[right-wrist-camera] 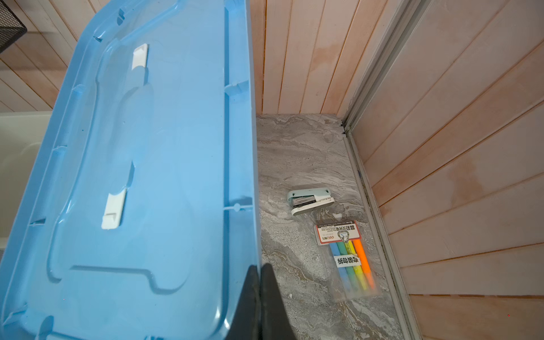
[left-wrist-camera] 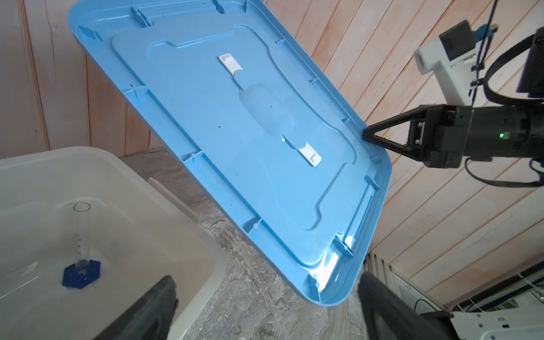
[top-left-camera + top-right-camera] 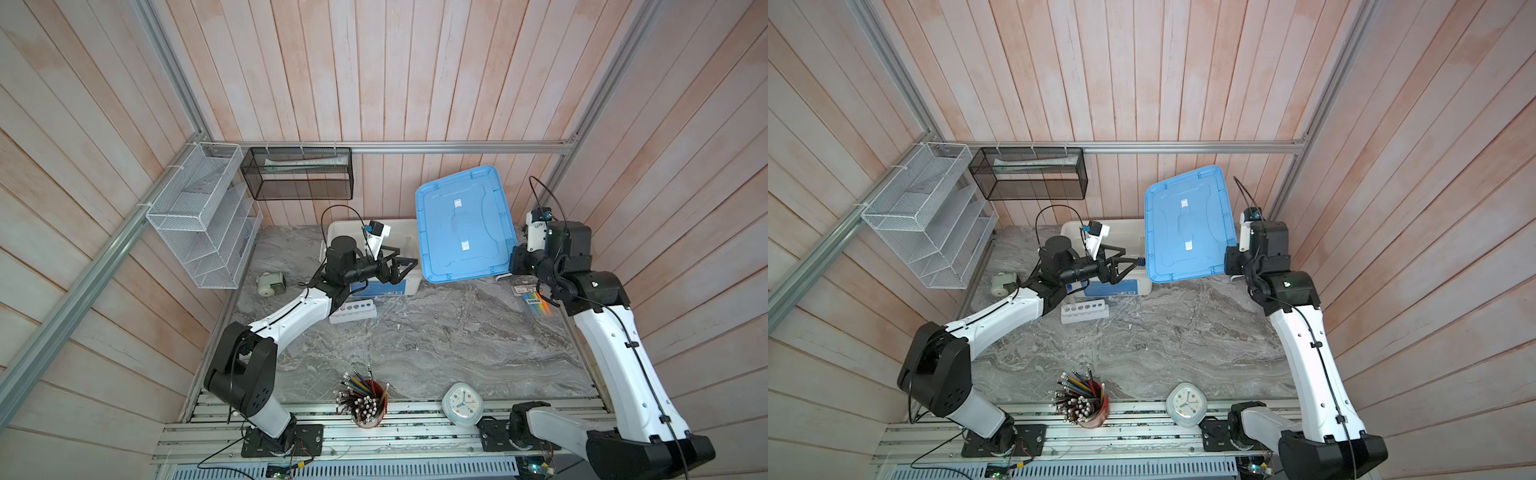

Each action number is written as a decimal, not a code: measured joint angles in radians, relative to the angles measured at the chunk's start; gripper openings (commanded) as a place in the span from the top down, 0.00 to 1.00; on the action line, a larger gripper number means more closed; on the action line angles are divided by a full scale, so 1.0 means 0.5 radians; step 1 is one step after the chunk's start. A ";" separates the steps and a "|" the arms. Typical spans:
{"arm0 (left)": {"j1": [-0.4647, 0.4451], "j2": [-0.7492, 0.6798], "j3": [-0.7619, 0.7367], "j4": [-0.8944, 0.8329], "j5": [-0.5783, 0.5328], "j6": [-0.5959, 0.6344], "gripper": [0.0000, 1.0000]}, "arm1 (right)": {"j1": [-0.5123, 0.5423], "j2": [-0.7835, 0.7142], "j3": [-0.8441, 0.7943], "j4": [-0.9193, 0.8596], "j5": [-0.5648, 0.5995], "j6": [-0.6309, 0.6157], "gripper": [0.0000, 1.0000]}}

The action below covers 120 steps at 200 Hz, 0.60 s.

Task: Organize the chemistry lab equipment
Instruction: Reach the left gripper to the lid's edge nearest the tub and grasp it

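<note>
The blue lid's free edge (image 3: 419, 241) lies before my left gripper's open fingers, so I go on moving toward the lid until that edge (image 3: 422, 267) is between them, then close.
My right gripper (image 1: 260, 273) is shut on the edge of the blue lid (image 3: 461, 224), holding it tilted up beside the white bin (image 3: 332, 237). The grip on the rim also shows in the left wrist view, with the right gripper (image 2: 366, 137) at the lid (image 2: 235, 132). My left gripper (image 3: 405, 259) is open over the bin's front right corner with nothing in it, close to the lid's lower corner. A clear cylinder on a blue hexagonal base (image 2: 81, 235) stands inside the bin (image 2: 206, 244). The white six-hole rack (image 3: 353, 311) lies in front of the bin, under the left arm.
A stapler (image 1: 310, 201) and a pack of coloured markers (image 1: 350, 259) lie under the right arm by the wall. A pale green sharpener (image 3: 270, 284) sits at the left. The red cup of pencils (image 3: 368, 401) and the clock (image 3: 461, 403) stand at the front edge. Wire shelves (image 3: 203, 216) and a black basket (image 3: 297, 172) hang at the back left.
</note>
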 measured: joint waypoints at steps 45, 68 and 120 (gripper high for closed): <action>-0.008 0.188 0.134 0.101 0.090 -0.159 0.03 | 0.021 -0.032 0.014 -0.005 -0.018 0.001 1.00; -0.031 0.249 0.207 0.118 0.117 -0.210 0.04 | 0.039 -0.043 0.014 0.004 -0.028 0.002 1.00; -0.052 0.327 0.296 0.226 0.195 -0.330 0.04 | 0.121 -0.040 0.012 0.016 -0.041 0.001 1.00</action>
